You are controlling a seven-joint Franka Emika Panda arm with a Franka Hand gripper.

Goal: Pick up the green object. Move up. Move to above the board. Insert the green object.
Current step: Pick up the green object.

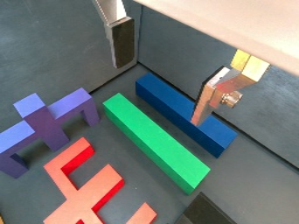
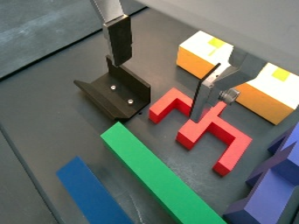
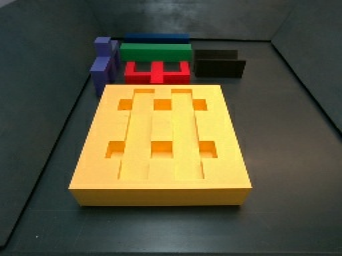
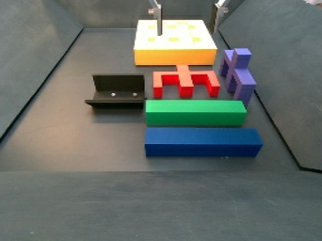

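Note:
My gripper is going to insert the thick green object [image 3: 156, 52], and the green object will then stand above the board, because the board's long outer groove [image 3: 136, 135] looks shallow beside it.
The green object [image 4: 195, 113] is a long green bar lying flat on the floor between the blue bar [image 4: 202, 142] and the red notched piece [image 4: 186, 81]; it also shows in both wrist views [image 1: 156, 140] [image 2: 158, 179] and far back in a side view [image 3: 158, 52]. The board [image 3: 160, 145] is a big yellow-orange slab with grooves and square holes [image 4: 176, 42]. My gripper [image 1: 170, 70] [image 2: 165, 66] hangs open and empty, high above the pieces. Only its fingertips [image 4: 157, 11] show at the edge of a side view, over the board's far end.
A purple stepped piece [image 4: 238, 72] [image 1: 47, 127] lies beside the red one [image 2: 198, 122]. The fixture [image 4: 115, 91] [image 2: 114, 90] stands on the floor on the red piece's other side. Dark walls enclose the floor.

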